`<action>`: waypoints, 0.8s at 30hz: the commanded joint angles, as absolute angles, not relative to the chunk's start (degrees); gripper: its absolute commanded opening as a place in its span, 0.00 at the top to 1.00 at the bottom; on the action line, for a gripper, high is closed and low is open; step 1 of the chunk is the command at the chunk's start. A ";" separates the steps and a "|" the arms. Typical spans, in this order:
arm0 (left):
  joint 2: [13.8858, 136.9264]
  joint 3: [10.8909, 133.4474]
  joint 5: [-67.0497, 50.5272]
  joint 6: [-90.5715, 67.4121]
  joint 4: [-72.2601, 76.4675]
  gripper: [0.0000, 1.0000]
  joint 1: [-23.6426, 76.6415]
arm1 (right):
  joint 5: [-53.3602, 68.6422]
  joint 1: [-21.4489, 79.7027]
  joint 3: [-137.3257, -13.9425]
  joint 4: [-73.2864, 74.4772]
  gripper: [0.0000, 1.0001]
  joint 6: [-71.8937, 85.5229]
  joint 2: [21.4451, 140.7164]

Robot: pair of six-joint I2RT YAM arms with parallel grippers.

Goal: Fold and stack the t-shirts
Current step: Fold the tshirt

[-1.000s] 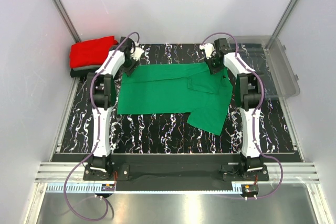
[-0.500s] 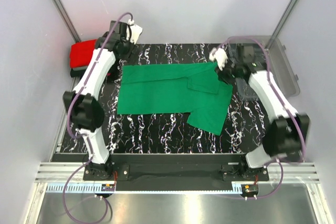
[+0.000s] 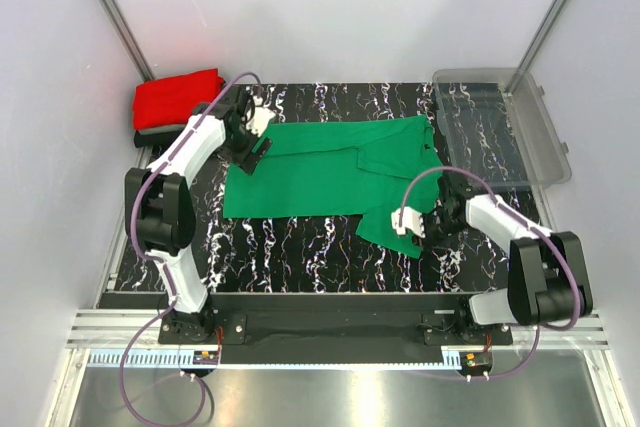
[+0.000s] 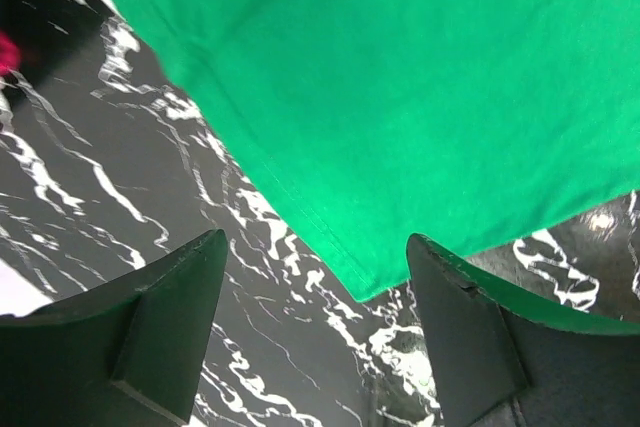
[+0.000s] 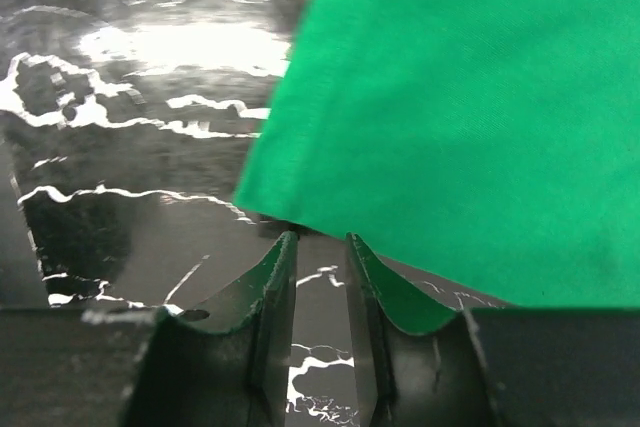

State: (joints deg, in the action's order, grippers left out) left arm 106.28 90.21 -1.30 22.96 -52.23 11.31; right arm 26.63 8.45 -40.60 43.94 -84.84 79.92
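Observation:
I should pinch the sleeve's outer corner [image 5: 254, 193] with my right gripper and fold the sleeve back over the shirt, because the green t-shirt's sleeve [image 3: 384, 233] sticks out past the shirt's front edge.
A bright green t-shirt [image 3: 310, 172] lies spread on the black marbled table, its right part folded over towards the front. My left gripper [image 3: 250, 154] is open over the shirt's left end, facing its front-left corner. In the left wrist view [image 4: 315, 287] its jaws stand wide apart around a corner of the green shirt [image 4: 400, 67], without touching it. My right gripper [image 3: 412, 230] sits low at the shirt's front-right corner. In the right wrist view [image 5: 320, 245] its jaws stand a narrow gap apart with only table between them, and the green shirt's hem [image 5: 470, 97] is just ahead. A folded red t-shirt [image 3: 178, 97] rests on a dark one [image 3: 148, 137] at back left.
A clear plastic bin [image 3: 540, 147] stands at the back right, partly off the table. White walls with metal posts enclose the table on three sides. The arm bases sit on a rail at the front edge.
My left arm came up from the shirt's back-left corner and moved towards its front-left corner. My right arm let go at the shirt's back-right corner and swung to its front-right corner.

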 commanded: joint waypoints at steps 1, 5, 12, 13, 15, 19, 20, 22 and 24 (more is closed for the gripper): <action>105.20 89.56 -0.53 24.26 -51.42 0.23 10.81 | 29.79 10.10 -38.50 43.06 0.67 -93.08 74.89; 105.64 88.07 -0.44 24.43 -51.07 0.23 10.81 | 30.23 11.42 -37.71 45.61 0.66 -93.87 72.95; 106.79 88.50 -0.18 25.22 -51.15 0.23 10.72 | 30.50 13.18 -37.70 46.49 0.64 -92.81 73.56; 106.87 88.68 -0.18 25.31 -51.15 0.23 10.72 | 30.50 13.27 -37.88 46.84 0.64 -92.99 73.74; 107.31 89.03 1.31 25.40 -51.24 0.23 10.64 | 29.71 13.53 -38.32 47.98 0.64 -93.77 74.62; 107.93 89.91 1.41 25.14 -51.15 0.22 10.46 | 29.18 13.71 -39.37 49.57 0.62 -95.01 76.02; 107.93 90.00 1.49 25.14 -51.24 0.22 10.46 | 29.01 13.80 -39.37 49.66 0.61 -95.27 76.63; 108.02 90.09 1.58 25.22 -51.24 0.22 10.46 | 28.92 13.97 -39.55 49.57 0.61 -95.80 77.34; 108.02 90.00 1.84 25.40 -51.15 0.22 10.46 | 28.92 14.15 -39.72 49.31 0.60 -96.06 78.13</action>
